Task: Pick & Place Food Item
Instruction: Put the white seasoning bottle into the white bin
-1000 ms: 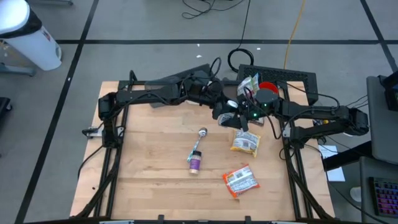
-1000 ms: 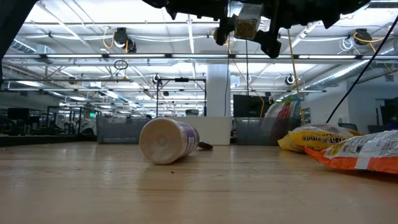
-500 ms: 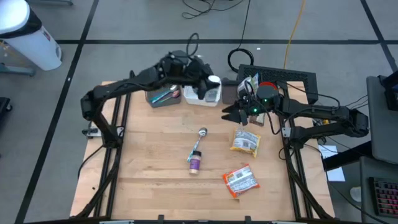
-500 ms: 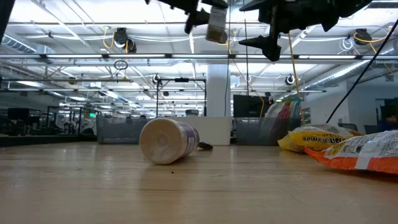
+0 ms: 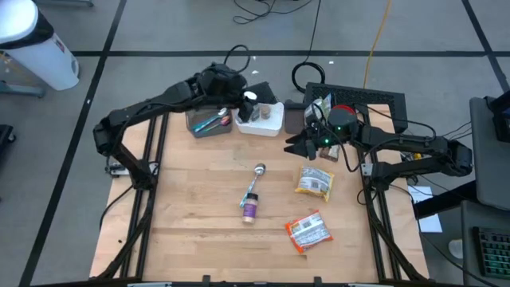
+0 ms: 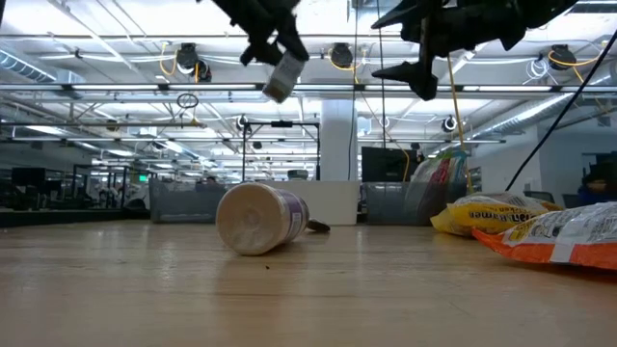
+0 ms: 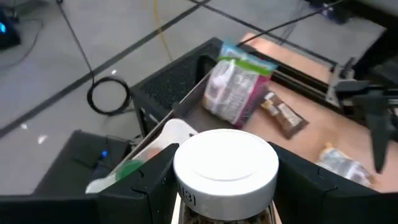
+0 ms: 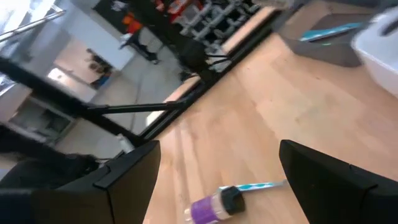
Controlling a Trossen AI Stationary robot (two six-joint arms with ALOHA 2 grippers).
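My right gripper is open, the jar's bottom (image 6: 278,94) pointing down, away from it, so my left gripper should swing that bottom toward my right gripper's fingers for handover.
A small jar with a white lid (image 7: 225,163) hangs above the white bin (image 5: 269,121) at the table's far edge, with my left gripper (image 5: 249,101) shut on it. In the low view the jar (image 6: 280,75) shows tilted, high over the table. My right gripper (image 5: 296,146) stands open in the air right of the bin, with nothing between its fingers (image 8: 134,171). A purple bottle (image 5: 250,209) lies on its side mid-table. A yellow bag (image 5: 313,182) and an orange bag (image 5: 307,231) lie flat at the right. My left gripper pinches the jar between its two fingers (image 7: 149,183), on opposite sides of the body just below the white lid (image 7: 186,200). The fingers come from the table's left, slanting down. The jar is lifted clear and tilted, above the white bin.
A grey bin (image 5: 209,122) with toothbrushes stands left of the white bin. A black bin (image 5: 374,100) at the far right holds a bag (image 5: 319,106). A spoon (image 5: 256,177) lies beside the purple bottle. Bare wood lies along the left and near sides.
My left gripper has carried the jar away from my right gripper, toward the table's far left, and now holds it over the white bin. It has tipped from a shallow slant to pointing more steeply down, and the jar has tilted with it.
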